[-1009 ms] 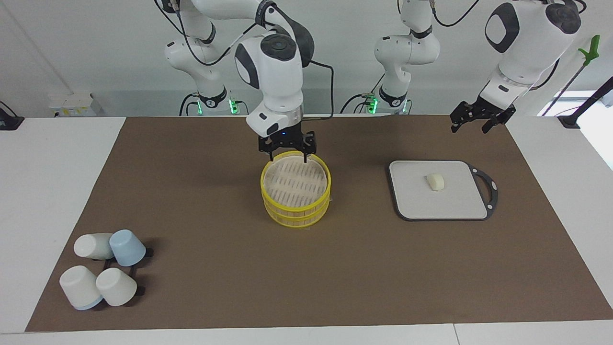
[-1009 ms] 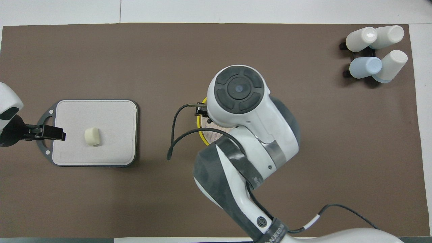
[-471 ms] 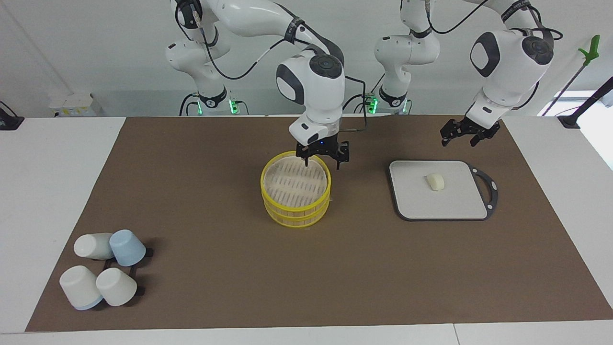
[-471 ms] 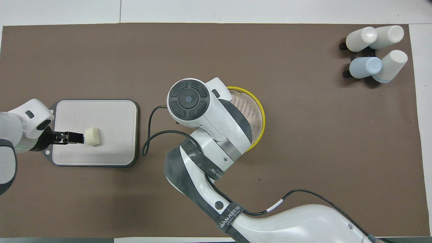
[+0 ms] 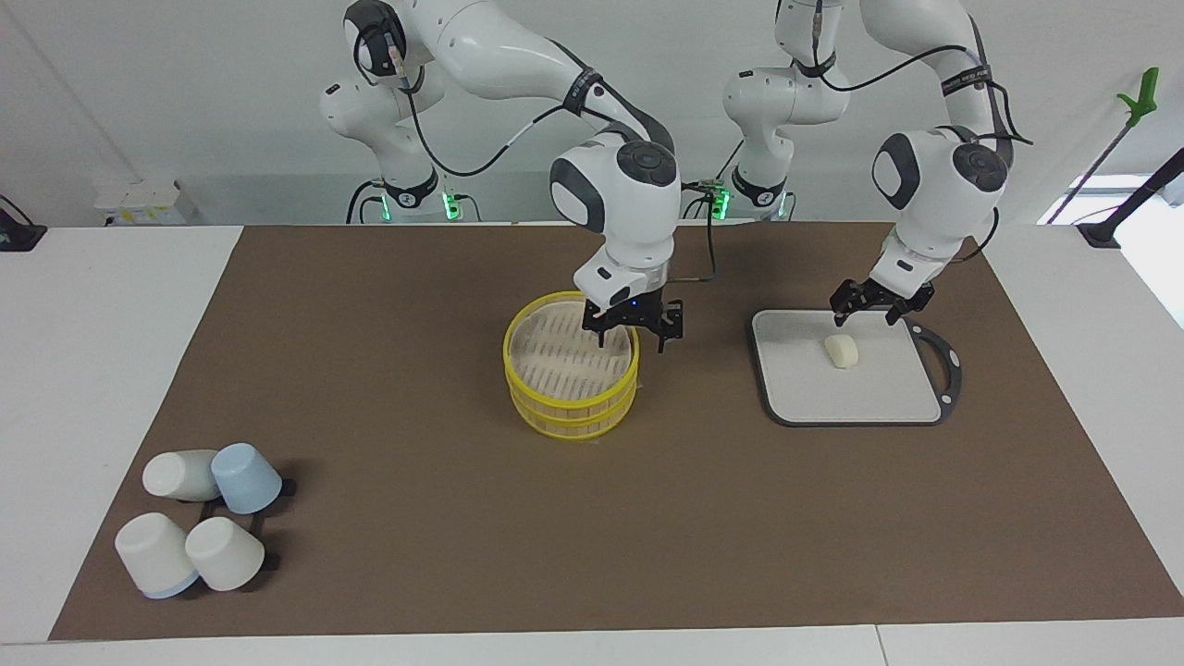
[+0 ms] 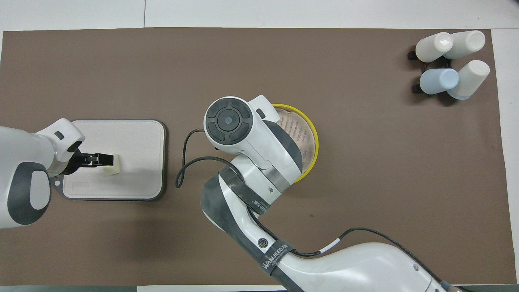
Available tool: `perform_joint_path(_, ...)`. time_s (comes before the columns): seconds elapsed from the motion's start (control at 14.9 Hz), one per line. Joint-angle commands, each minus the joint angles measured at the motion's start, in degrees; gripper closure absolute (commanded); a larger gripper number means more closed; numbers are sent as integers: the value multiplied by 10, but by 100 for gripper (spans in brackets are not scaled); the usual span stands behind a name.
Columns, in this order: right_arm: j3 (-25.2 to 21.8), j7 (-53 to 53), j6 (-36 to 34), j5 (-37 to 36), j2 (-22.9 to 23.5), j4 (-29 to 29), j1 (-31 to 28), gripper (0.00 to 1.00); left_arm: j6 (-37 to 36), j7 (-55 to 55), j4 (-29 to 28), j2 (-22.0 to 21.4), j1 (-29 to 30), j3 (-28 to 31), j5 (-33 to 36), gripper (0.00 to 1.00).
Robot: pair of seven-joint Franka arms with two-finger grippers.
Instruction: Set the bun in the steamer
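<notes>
I should lift the lid by its rim (image 5: 635, 354) with my right gripper and hold it aside before my left gripper brings the bun, because the lid covers the steamer (image 5: 566, 350).
The bun (image 5: 842, 351), a small cream lump, lies on the grey board (image 5: 888, 393). My left gripper (image 5: 864, 317) hangs open just above the bun, a little toward the robots, and does not touch it. In the overhead view this gripper (image 6: 101, 160) covers part of the bun (image 6: 113, 169). The yellow-rimmed steamer (image 5: 569, 370) stands mid-table, its slatted top showing. My right gripper (image 5: 632, 342) is open at the steamer's rim toward the left arm's end, one finger over the slats, one outside. In the overhead view the right arm hides its gripper and part of the steamer (image 6: 304, 136).
Several white and blue cups (image 5: 199, 518) lie on a black rack at the right arm's end, farther from the robots; they also show in the overhead view (image 6: 452, 63). The board (image 6: 138, 138) has a black handle loop. A brown mat covers the table.
My right gripper moved from over the steamer to the rim toward the left arm's end and came lower. My left gripper came down over the board toward the bun.
</notes>
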Motion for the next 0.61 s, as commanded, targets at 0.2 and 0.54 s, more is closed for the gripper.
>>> perform_joint_path(0.2,2,-11,15,-4,-3,-15,1,63,104,-32,-46,23,-8,-1,12,0)
perform_joint_path(0.54,3,-50,22,-5,-2,-19,-5,100,108,-34,-55,24,-8,-1,12,0)
